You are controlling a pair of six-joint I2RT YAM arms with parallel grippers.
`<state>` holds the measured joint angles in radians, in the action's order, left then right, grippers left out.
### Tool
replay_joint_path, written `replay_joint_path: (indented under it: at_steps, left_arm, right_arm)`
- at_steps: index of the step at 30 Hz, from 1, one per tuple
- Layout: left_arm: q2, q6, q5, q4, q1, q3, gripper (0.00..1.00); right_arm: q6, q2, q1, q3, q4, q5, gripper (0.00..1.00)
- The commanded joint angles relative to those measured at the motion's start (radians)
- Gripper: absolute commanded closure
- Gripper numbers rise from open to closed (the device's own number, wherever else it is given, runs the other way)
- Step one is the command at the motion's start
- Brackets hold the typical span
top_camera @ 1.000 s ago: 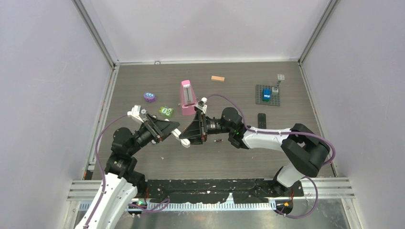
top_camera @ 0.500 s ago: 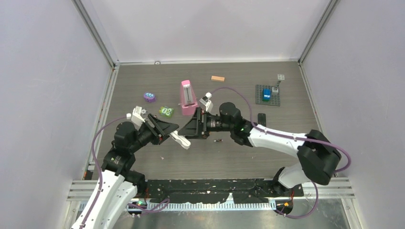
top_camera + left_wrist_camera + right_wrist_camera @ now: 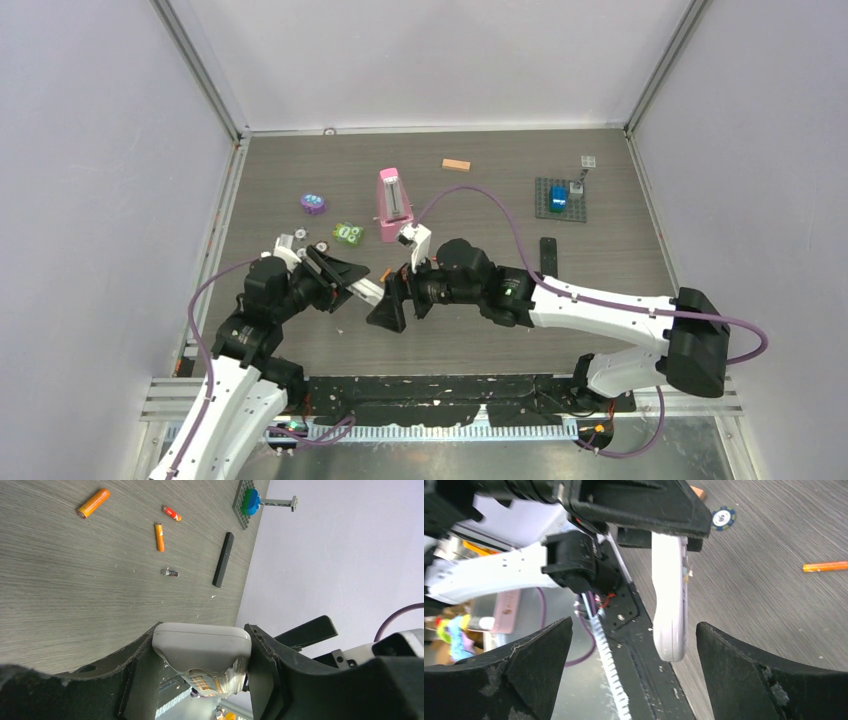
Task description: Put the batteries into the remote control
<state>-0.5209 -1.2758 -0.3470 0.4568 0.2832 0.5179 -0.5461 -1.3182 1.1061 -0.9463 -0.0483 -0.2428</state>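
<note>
My left gripper is holding the remote by one end [image 3: 669, 542], and the remote points along that gripper's fingers. Next, my right gripper grabs the remote's loose end [image 3: 670, 645] and turns the remote crosswise.
My left gripper [image 3: 350, 283] is shut on one end of a white remote control [image 3: 366, 291] and holds it above the table; its jaws clamp the remote [image 3: 201, 647] on both sides. My right gripper [image 3: 388, 308] is open, its wide jaws on either side of the remote's free end [image 3: 669, 595] without touching it. Four batteries lie on the table in the left wrist view: an orange one [image 3: 93, 503], a red one [image 3: 171, 513], another orange one [image 3: 159, 536] and a small dark one [image 3: 170, 572]. One orange battery [image 3: 825, 566] shows in the right wrist view.
A slim black bar [image 3: 548, 252] lies just behind my right forearm. A pink upright object [image 3: 393, 205], a purple piece [image 3: 313, 204], a green piece [image 3: 348, 233], a tan block [image 3: 456, 165] and a grey plate with a blue block [image 3: 560, 198] stand further back.
My right gripper has swung down and left toward the near edge and now straddles the remote's free end. My left gripper has shifted slightly, still holding the remote.
</note>
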Motion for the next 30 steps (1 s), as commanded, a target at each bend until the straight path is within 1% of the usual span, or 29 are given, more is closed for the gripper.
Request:
replay_joint_path:
  at_steps: [1, 3, 4, 5, 6, 7, 8, 9, 10, 11, 12, 13, 14, 15, 16, 17, 19, 20, 22, 25, 27, 28, 29, 30]
  left_arm:
    - [0.023, -0.036, 0.008, 0.003, 0.002, 0.025, 1.00]
    - [0.028, -0.044, 0.004, -0.002, 0.002, 0.020, 1.00]
    - [0.030, -0.048, 0.000, -0.003, 0.002, 0.018, 1.00]
    - [0.031, -0.052, -0.005, -0.007, 0.002, 0.015, 1.00]
    - [0.030, -0.055, -0.011, -0.012, 0.002, 0.013, 1.00]
    - [0.030, -0.059, -0.015, -0.014, 0.002, 0.012, 1.00]
    - [0.029, -0.061, -0.021, -0.019, 0.002, 0.009, 1.00]
    - [0.031, -0.060, -0.028, -0.027, 0.002, 0.008, 1.00]
    - [0.031, -0.056, -0.032, -0.029, 0.002, 0.006, 1.00]
    - [0.031, -0.045, -0.039, -0.043, 0.002, 0.005, 1.00]
    - [0.031, -0.024, -0.046, -0.050, 0.002, 0.010, 0.99]
    - [0.031, -0.003, -0.046, -0.037, 0.002, 0.022, 0.97]
    - [0.031, 0.020, -0.045, -0.027, 0.002, 0.030, 0.92]
    - [0.031, 0.044, -0.048, -0.027, 0.002, 0.037, 0.86]
    - [0.030, 0.062, -0.055, -0.028, 0.002, 0.041, 0.74]
    - [0.030, 0.082, -0.071, -0.042, 0.002, 0.046, 0.60]
    - [0.022, 0.143, -0.106, -0.078, 0.001, 0.062, 0.35]
    - [0.015, 0.199, -0.110, -0.074, 0.001, 0.081, 0.26]
    - [-0.004, 0.337, -0.090, -0.001, -0.002, 0.154, 0.17]
    - [-0.039, 0.557, -0.059, 0.083, -0.003, 0.269, 0.14]
    - [-0.074, 0.665, -0.106, 0.088, -0.003, 0.342, 0.14]
    - [-0.092, 0.701, -0.137, 0.085, -0.003, 0.372, 0.14]
    - [-0.112, 0.736, -0.205, 0.070, -0.003, 0.398, 0.15]
    - [-0.136, 0.772, -0.304, 0.049, -0.003, 0.417, 0.17]
  right_arm:
    - [0.181, -0.026, 0.039, -0.027, 0.033, 0.123, 0.02]
    - [0.194, -0.037, 0.049, -0.020, 0.014, 0.125, 0.05]
    - [0.196, -0.040, 0.051, -0.016, -0.005, 0.123, 0.10]
    - [0.195, -0.047, 0.056, -0.014, -0.015, 0.125, 0.16]
    - [0.191, -0.050, 0.057, -0.010, -0.034, 0.137, 0.20]
    - [0.176, -0.057, 0.060, -0.008, -0.051, 0.142, 0.27]
    - [0.169, -0.058, 0.060, -0.004, -0.059, 0.164, 0.32]
    - [0.153, -0.059, 0.060, -0.001, -0.077, 0.175, 0.40]
    - [0.146, -0.053, 0.061, 0.006, -0.086, 0.194, 0.45]
    - [0.134, -0.048, 0.060, 0.009, -0.097, 0.215, 0.53]
    - [0.132, -0.035, 0.061, 0.014, -0.101, 0.220, 0.58]
    - [0.131, -0.027, 0.061, 0.016, -0.105, 0.231, 0.66]
    - [0.132, -0.012, 0.061, 0.018, -0.104, 0.234, 0.70]
    - [0.138, -0.006, 0.061, 0.015, -0.092, 0.233, 0.79]
    - [0.151, 0.006, 0.061, 0.002, -0.072, 0.234, 0.83]
    - [0.159, 0.012, 0.061, -0.006, -0.035, 0.234, 0.90]
    - [0.187, 0.034, 0.061, -0.036, 0.024, 0.213, 0.94]
    - [0.209, 0.053, 0.059, -0.045, 0.056, 0.202, 0.94]
    - [0.253, 0.085, 0.056, -0.073, 0.163, 0.171, 0.95]
    - [0.313, 0.129, 0.037, -0.118, 0.310, 0.069, 0.95]
    - [0.361, 0.158, 0.016, -0.157, 0.421, 0.024, 0.95]
    - [0.396, 0.161, 0.005, -0.169, 0.492, -0.008, 0.95]
    - [0.419, 0.163, -0.001, -0.200, 0.532, -0.027, 0.95]
    - [0.454, 0.163, -0.007, -0.216, 0.601, -0.043, 0.95]
